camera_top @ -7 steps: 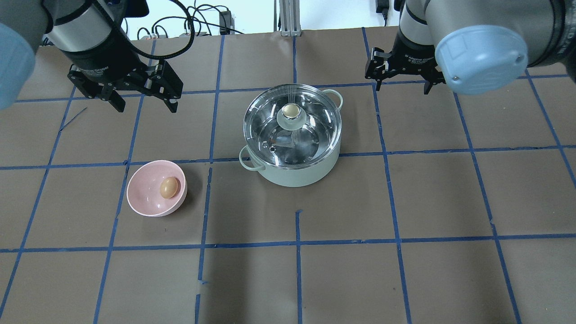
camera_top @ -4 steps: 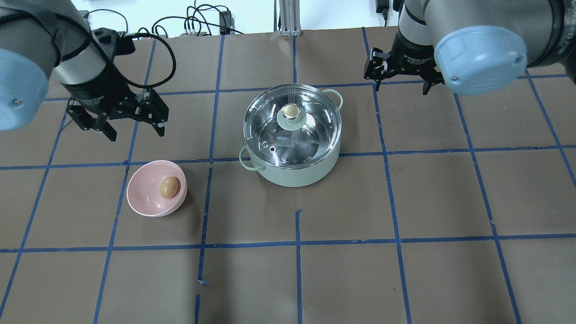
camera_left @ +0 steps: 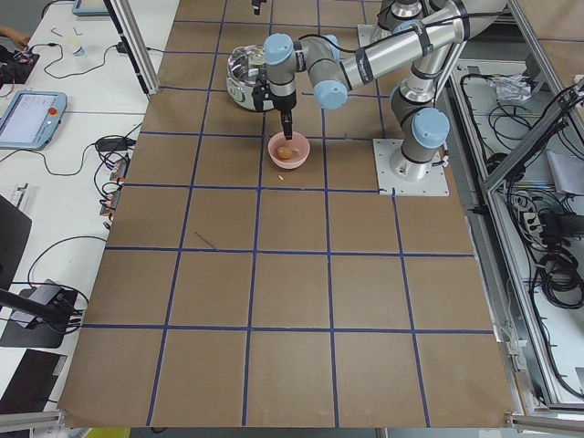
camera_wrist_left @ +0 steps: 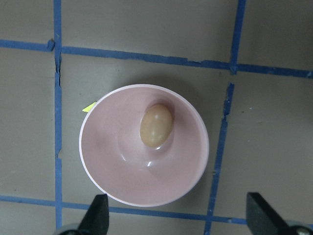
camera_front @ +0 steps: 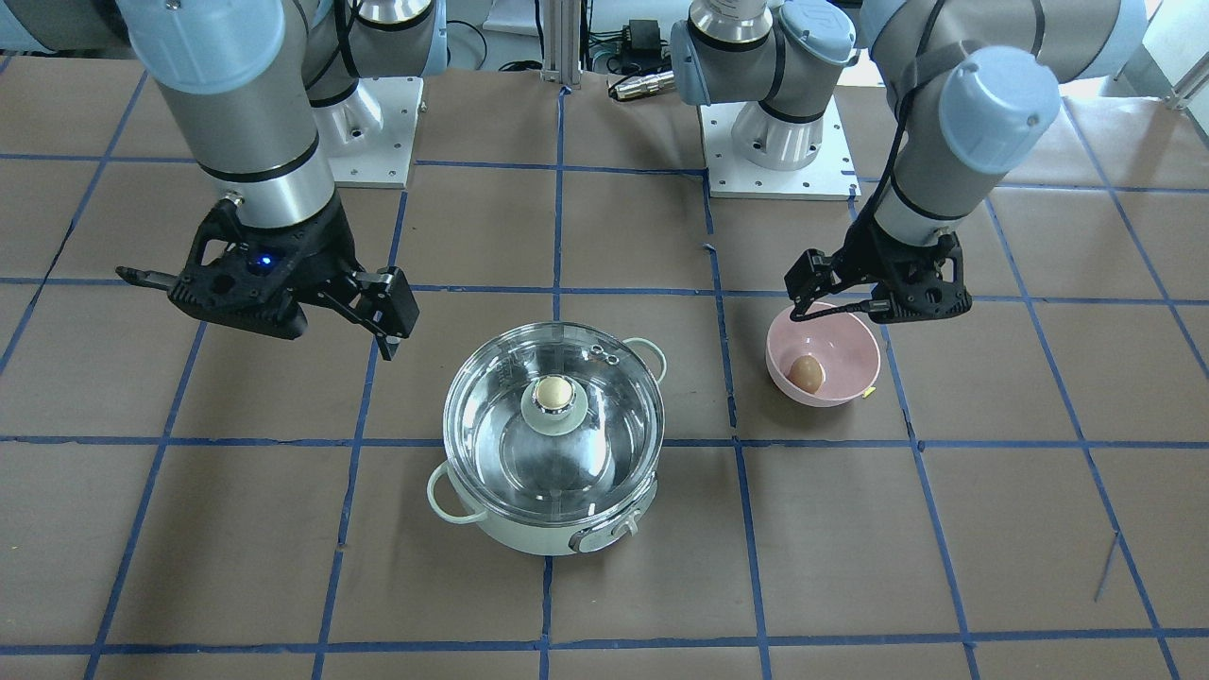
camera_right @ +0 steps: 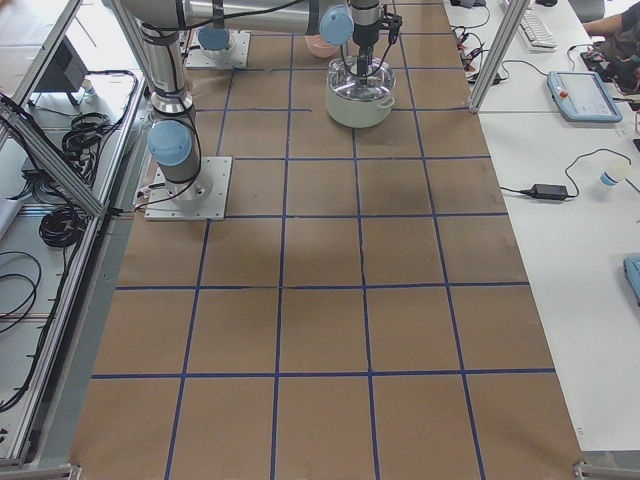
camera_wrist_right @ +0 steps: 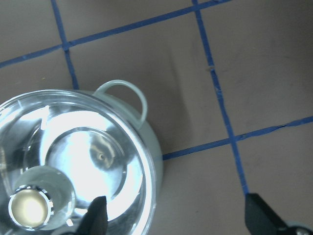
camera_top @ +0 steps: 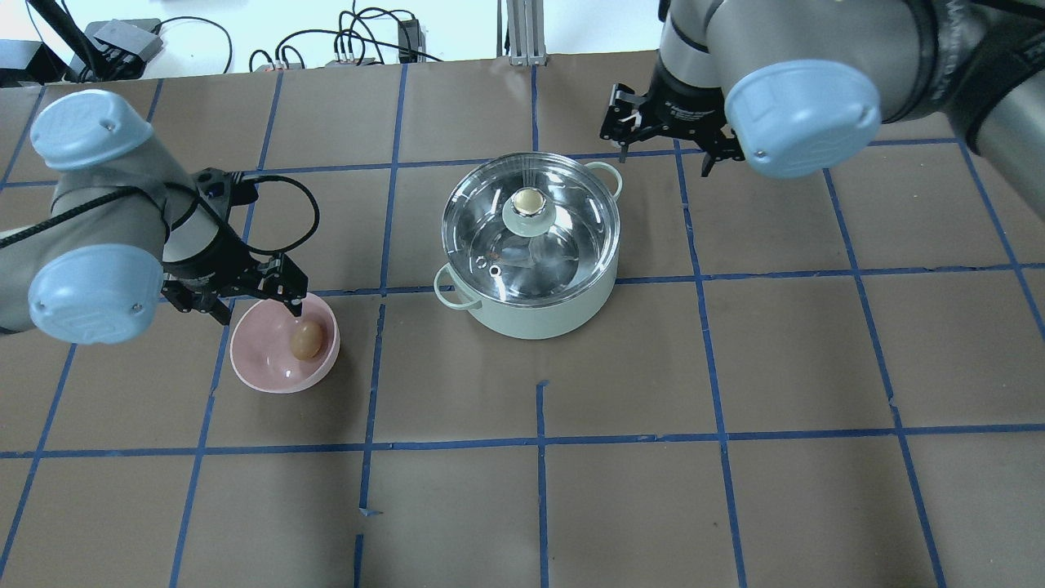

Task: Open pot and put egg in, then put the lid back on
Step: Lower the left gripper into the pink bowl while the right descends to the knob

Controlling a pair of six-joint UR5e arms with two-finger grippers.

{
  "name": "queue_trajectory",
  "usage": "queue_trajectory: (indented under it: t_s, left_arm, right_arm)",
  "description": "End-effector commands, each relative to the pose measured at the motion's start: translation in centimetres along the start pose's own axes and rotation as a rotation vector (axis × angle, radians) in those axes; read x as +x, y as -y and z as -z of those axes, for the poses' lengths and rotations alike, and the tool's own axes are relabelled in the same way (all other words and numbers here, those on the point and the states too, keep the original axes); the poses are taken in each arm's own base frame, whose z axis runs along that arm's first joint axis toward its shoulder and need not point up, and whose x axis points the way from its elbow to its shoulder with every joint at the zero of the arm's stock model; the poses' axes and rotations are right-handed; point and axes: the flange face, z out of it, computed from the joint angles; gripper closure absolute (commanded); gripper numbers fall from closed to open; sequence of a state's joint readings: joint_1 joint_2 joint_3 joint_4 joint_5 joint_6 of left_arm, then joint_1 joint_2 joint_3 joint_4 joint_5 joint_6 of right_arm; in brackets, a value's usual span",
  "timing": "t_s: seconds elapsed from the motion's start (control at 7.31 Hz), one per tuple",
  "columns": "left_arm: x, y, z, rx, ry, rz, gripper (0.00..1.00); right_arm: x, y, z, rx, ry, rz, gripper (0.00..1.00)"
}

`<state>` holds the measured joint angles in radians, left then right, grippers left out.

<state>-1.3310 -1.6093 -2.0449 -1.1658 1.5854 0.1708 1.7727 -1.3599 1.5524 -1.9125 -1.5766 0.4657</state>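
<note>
Only shiny steel [camera_front: 589,455] shows through the glass lid, so I expect the pale mint pot [camera_front: 519,534] to be empty when I take the lid off.
The pale mint pot [camera_top: 540,317] stands mid-table with the glass lid [camera_top: 563,245] on it, its beige knob [camera_top: 528,199] on top. The brown egg [camera_top: 306,339] lies in a pink bowl [camera_top: 253,367] left of the pot. My left gripper [camera_top: 257,304] is open and empty, just above the bowl's far rim; in the left wrist view the egg [camera_wrist_left: 156,125] lies ahead of the open fingers [camera_wrist_left: 98,215]. My right gripper [camera_top: 665,155] is open and empty, beyond the pot's far right handle [camera_wrist_right: 122,90]. The right wrist view shows the lid [camera_wrist_right: 98,147] and knob [camera_wrist_right: 29,208].
Brown paper with a blue tape grid covers the table [camera_top: 735,367]. The arm bases [camera_front: 774,142] stand behind the pot in the front-facing view. Cables lie past the table's far edge [camera_top: 351,49]. The pot's control knob [camera_front: 619,529] faces away from the robot.
My left arm has swung down and toward the robot, from the far left to just over the pink bowl. My right gripper has shifted left toward the pot. Pot, lid and egg have not moved.
</note>
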Motion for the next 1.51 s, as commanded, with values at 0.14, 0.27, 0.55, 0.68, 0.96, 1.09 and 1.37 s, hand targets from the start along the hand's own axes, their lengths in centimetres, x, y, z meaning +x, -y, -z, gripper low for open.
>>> queue_trajectory:
  t_s: [0.14, 0.27, 0.55, 0.68, 0.96, 1.09, 1.37]
  left_arm:
    - [-1.0, -0.9, -6.0, -0.085, -0.026, -0.012, 0.02]
    - [-0.7, -0.6, -6.2, -0.080, -0.045, -0.016, 0.02]
    - [-0.9, 0.1, -7.6, -0.101, -0.050, -0.017, 0.02]
    - [-0.9, 0.2, -7.6, -0.101, -0.050, -0.017, 0.02]
    - [-0.9, 0.2, -7.6, -0.103, -0.049, -0.017, 0.02]
    - [-0.9, 0.2, -7.6, -0.101, -0.048, -0.017, 0.02]
    - [-0.9, 0.4, -7.5, -0.089, -0.046, -0.016, 0.02]
  right_arm:
    - [-9.0, -4.2, -5.5, 0.012, 0.032, -0.004, 0.00]
    - [-9.8, -4.8, -6.1, 0.004, 0.029, 0.019, 0.00]
    - [-11.9, -6.2, -8.2, 0.003, 0.028, 0.063, 0.00]
    - [-12.0, -6.3, -8.1, 0.006, 0.029, 0.077, 0.00]
    - [-11.5, -5.7, -7.7, 0.049, -0.021, 0.164, 0.01]
    - [-11.8, -5.1, -7.0, 0.064, -0.014, 0.186, 0.01]
    - [-11.7, -4.6, -6.8, 0.069, -0.012, 0.191, 0.03]
